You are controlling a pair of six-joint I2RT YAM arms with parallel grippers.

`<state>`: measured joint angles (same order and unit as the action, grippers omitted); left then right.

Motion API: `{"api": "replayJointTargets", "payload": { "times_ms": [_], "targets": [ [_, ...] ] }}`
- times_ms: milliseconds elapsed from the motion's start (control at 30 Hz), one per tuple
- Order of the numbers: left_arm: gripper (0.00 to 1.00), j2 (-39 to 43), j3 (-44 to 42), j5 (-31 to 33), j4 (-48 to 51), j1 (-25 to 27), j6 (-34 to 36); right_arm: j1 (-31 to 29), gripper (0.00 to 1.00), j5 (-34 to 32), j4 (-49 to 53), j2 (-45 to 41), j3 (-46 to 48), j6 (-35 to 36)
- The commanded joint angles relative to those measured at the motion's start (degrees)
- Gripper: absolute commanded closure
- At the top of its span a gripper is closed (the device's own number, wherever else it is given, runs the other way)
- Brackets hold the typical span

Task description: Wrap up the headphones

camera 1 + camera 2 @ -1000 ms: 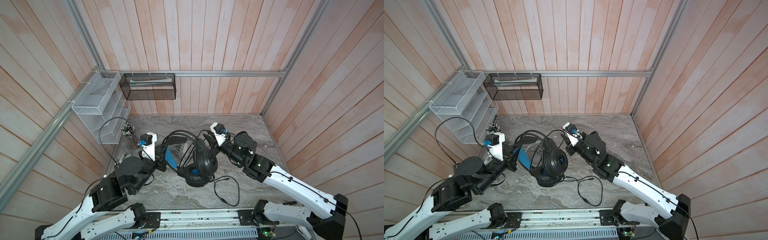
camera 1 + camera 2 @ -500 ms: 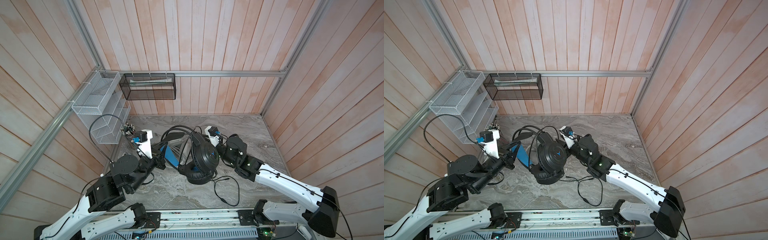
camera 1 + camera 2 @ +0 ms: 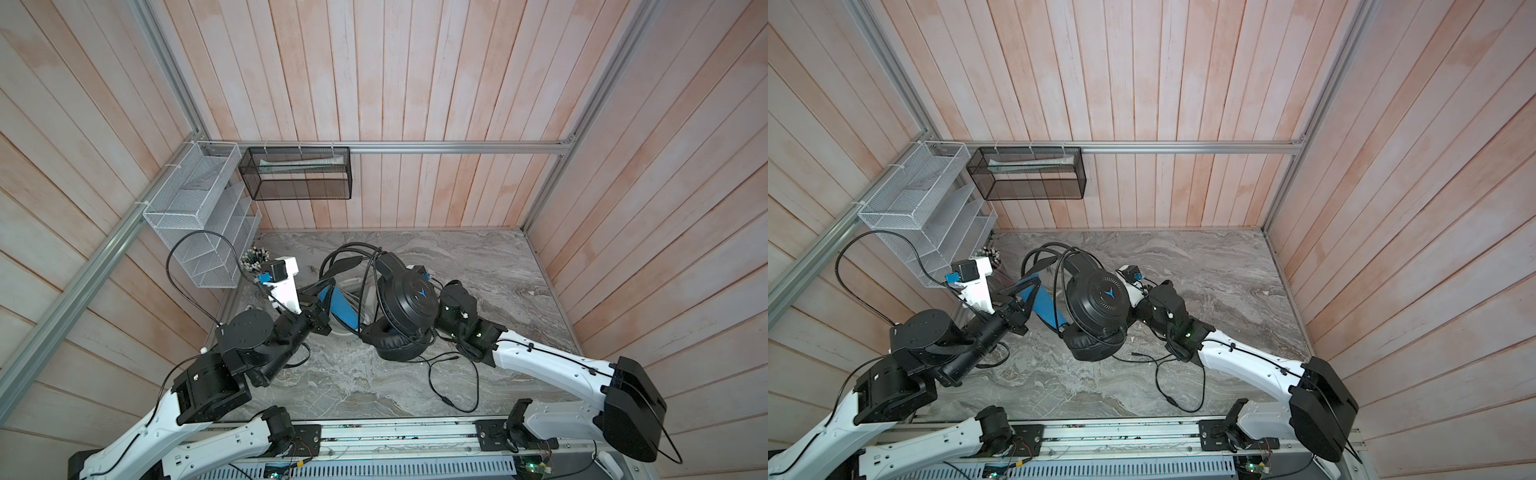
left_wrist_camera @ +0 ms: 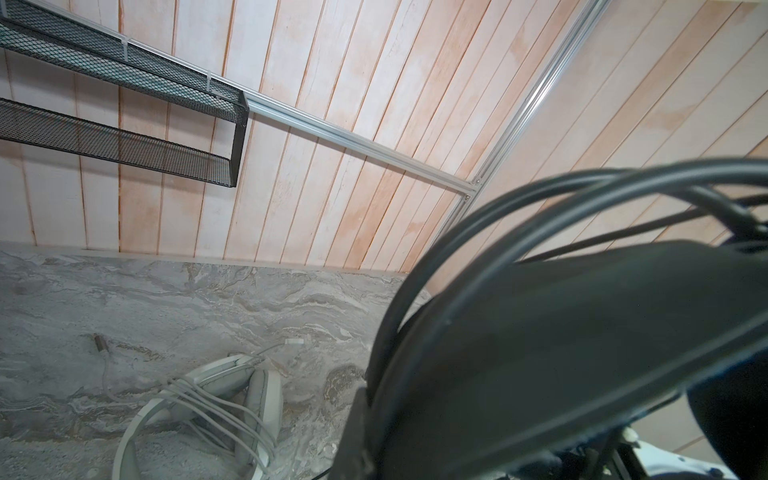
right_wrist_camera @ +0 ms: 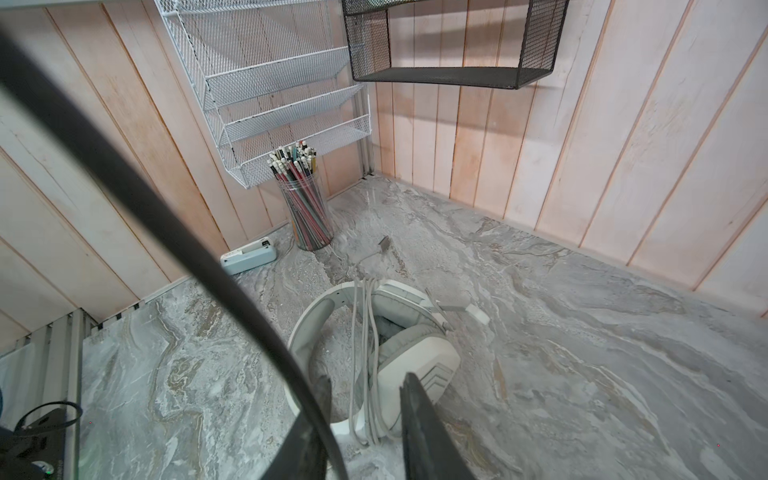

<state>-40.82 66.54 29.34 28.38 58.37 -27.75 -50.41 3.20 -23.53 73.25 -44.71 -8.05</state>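
Observation:
My right gripper keeps easing toward the black cable (image 5: 288, 366) until its fingers shut around it, as the cable slants into the gap (image 5: 345, 464) between those open fingers.
The black headphones (image 3: 407, 299) (image 3: 1098, 299) hang above the middle of the table, earcup logo facing up. My left gripper (image 3: 326, 293) (image 3: 1027, 291) is shut on their blue-lined headband (image 4: 582, 353). Loops of black cable (image 3: 353, 253) lie over the headband, and the cable's tail (image 3: 457, 386) trails on the table. The right gripper (image 5: 365, 378) is open behind the earcup, its fingers hidden in both top views; the black cable (image 5: 166, 232) runs along one finger. The white headphones (image 5: 415, 357) (image 4: 232, 386) lie on the table below, cable wound round them.
A cup of pencils (image 5: 305, 208) (image 3: 255, 259) and a small white device (image 5: 249, 257) stand at the back left. A white mesh rack (image 3: 199, 224) and a black mesh basket (image 3: 299, 178) hang on the walls. The white cable's plug (image 5: 384, 243) lies near the cup.
The left gripper has carried the black headphones a little up and back to the left. The right gripper has slid in leftward behind the earcup.

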Motion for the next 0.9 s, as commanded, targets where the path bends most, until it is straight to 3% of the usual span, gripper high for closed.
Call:
{"api": "replayJointTargets", "payload": {
  "times_ms": [0, 333, 633, 867],
  "targets": [
    [1.00, 0.99, 2.59, 1.61, -7.51, 0.08, -3.28, 0.30, 0.67, 2.97, -7.04, 0.01, 2.38, -3.65],
    [1.00, 0.92, 2.74, 3.65, -9.22, 0.08, -2.93, 0.24, 0.70, 5.64, -12.94, -0.83, 8.86, -7.82],
    [1.00, 0.59, 3.20, 5.35, -8.83, 0.08, -1.95, 0.27, 0.65, 6.36, -13.47, -2.05, 10.56, -8.73],
    [1.00, 0.39, 3.16, 5.99, -8.87, 0.14, -1.62, 0.13, 0.78, 7.01, -13.68, -1.04, 10.69, -9.14]
  ]
}}
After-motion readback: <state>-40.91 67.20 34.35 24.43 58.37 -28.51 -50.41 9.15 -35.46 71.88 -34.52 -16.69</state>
